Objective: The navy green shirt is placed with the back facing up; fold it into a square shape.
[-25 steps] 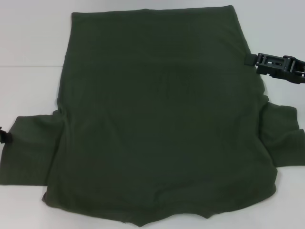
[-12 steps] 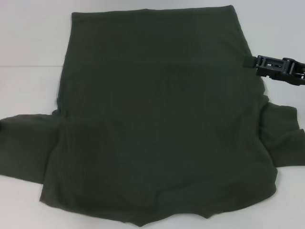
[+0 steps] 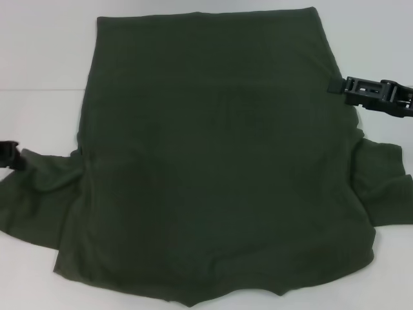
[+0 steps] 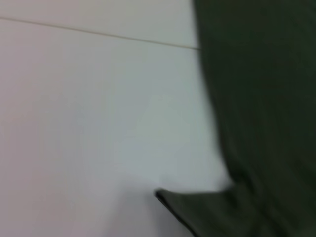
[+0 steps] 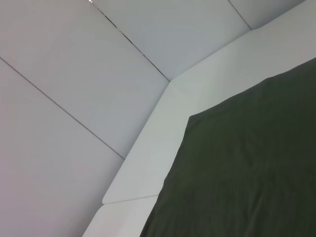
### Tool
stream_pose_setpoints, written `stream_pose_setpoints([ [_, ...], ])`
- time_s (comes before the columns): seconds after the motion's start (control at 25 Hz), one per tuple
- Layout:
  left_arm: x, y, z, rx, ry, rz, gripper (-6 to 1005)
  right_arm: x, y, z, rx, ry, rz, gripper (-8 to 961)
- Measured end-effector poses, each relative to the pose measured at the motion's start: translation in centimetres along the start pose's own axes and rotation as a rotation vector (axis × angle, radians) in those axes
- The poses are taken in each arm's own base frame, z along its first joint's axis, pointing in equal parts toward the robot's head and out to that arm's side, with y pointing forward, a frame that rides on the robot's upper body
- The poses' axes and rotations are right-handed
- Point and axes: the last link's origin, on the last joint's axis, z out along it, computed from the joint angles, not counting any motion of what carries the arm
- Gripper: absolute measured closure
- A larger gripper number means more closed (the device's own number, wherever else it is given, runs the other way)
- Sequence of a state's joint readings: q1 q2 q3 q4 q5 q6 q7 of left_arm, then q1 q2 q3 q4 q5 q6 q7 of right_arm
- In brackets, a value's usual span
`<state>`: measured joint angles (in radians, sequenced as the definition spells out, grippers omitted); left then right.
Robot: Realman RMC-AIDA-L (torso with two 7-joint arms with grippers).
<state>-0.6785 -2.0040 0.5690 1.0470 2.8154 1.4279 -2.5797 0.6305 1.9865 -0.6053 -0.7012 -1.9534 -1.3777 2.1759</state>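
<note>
I should keep folding inward until the tip of the sleeve (image 3: pixel 28 158), held in my left gripper, rests over the shirt's body (image 3: pixel 143 152), which lies flat.
The navy green shirt (image 3: pixel 213 168) lies flat on the white table, plain side up, and fills most of the head view. No lettering shows. My left gripper (image 3: pixel 9 157) is at the far left, shut on the tip of the shirt's left sleeve (image 3: pixel 39 194), which it holds pulled up and rumpled. The left wrist view shows the shirt's side (image 4: pixel 261 98) and a sleeve corner over the table. My right gripper (image 3: pixel 333 84) is at the shirt's right side edge, open over the cloth there. The right sleeve (image 3: pixel 382 184) lies flat. The right wrist view shows the shirt's far corner (image 5: pixel 247 168).
The white table (image 3: pixel 39 77) shows bare at the left and right of the shirt. Its far edge and corner meet pale wall panels (image 5: pixel 74 74) in the right wrist view. The shirt's near end runs to the bottom edge of the head view.
My left gripper has moved up along the left edge with the left sleeve's tip, and the sleeve has gone from flat to pulled and rumpled. The right gripper has stayed still.
</note>
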Motion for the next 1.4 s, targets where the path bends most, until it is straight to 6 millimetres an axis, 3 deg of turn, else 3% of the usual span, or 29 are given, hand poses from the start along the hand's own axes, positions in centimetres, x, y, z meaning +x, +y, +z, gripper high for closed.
stream_pose_setpoints([
  [0.04, 0.0, 0.0, 0.0, 0.000, 0.000, 0.000, 945, 0.0, 0.0, 0.0, 0.000, 0.000, 0.000, 94],
  [0.16, 1.4, 3.3, -0.7, 0.000, -0.096, 0.008, 941, 0.0, 0.1, 0.1, -0.002, 0.001, -0.001, 95],
  [0.28, 2.0, 4.8, -0.7, -0.001, -0.128, 0.010, 936, 0.0, 0.2, 0.2, -0.006, 0.005, -0.003, 96],
  [0.88, 4.2, 13.7, 1.3, -0.086, -0.149, 0.102, 912, 0.2, 0.1, 0.1, -0.010, 0.011, -0.001, 102],
  [1.16, 3.9, 14.7, 4.4, -0.118, -0.158, 0.108, 900, 0.3, 0.0, 0.1, -0.004, 0.010, 0.005, 105],
  [1.28, 3.8, 14.8, 4.4, -0.163, -0.140, 0.146, 896, 0.2, -0.1, 0.0, 0.000, 0.007, -0.004, 106],
  [1.4, 3.4, 15.3, 3.1, -0.339, -0.079, 0.238, 891, 0.0, -0.2, -0.1, 0.005, 0.008, -0.030, 107],
])
